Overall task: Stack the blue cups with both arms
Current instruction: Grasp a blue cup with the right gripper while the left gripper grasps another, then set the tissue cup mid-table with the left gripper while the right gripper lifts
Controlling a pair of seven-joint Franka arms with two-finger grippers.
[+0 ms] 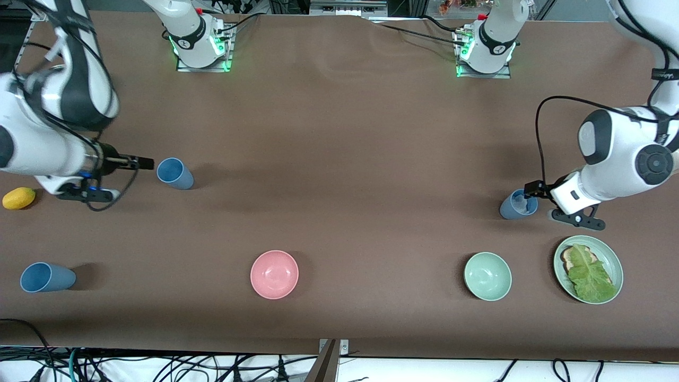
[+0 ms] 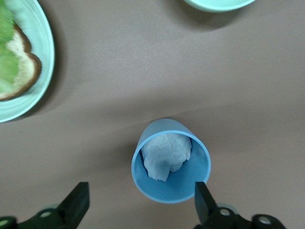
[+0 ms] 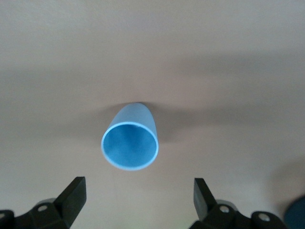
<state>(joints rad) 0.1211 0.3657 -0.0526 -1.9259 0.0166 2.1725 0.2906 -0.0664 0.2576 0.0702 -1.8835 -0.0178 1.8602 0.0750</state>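
The slate-blue cup has crumpled white paper inside it. The mid-blue cup will go only partway in and its rim will stay high when I lower it.
A mid-blue cup stands upright toward the right arm's end of the table. My right gripper is open just beside it, nothing held. In the right wrist view the cup sits ahead of the open right gripper, outside the jaws. A slate-blue cup with crumpled white paper inside stands toward the left arm's end. My left gripper is open over its rim. In the left wrist view this cup lies close to one fingertip of the left gripper. Another blue cup stands nearer the front camera.
A pink bowl and a green bowl sit nearer the front camera. A green plate with bread and lettuce is beside the slate-blue cup; it also shows in the left wrist view. A lemon lies by the right arm.
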